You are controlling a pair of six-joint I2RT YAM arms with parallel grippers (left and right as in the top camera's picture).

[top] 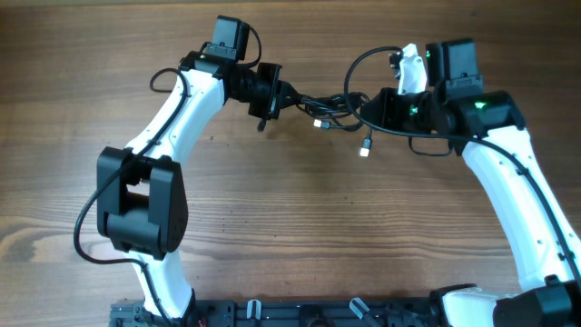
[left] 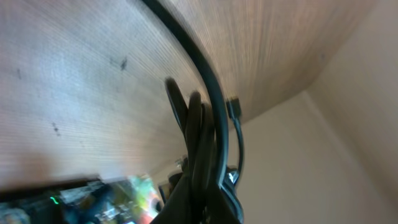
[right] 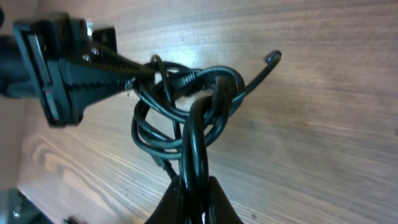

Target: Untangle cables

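Observation:
I should ease the pull and have my left gripper take the cables close to my right gripper, because the looped knot is stretched tight between my shut grippers.
A knot of thin black cables hangs stretched between my two grippers above the wooden table, with small plug ends dangling below. My left gripper is shut on the left end of the cables. My right gripper is shut on the right end. In the right wrist view the cables form a looped knot just beyond my right fingers, with the left gripper pinching the far side. The right arm's own cable arcs out by the right gripper.
The wooden table lies below. Both arm bases stand at the front edge, left and right. A wall shows beyond the table's edge in the left wrist view.

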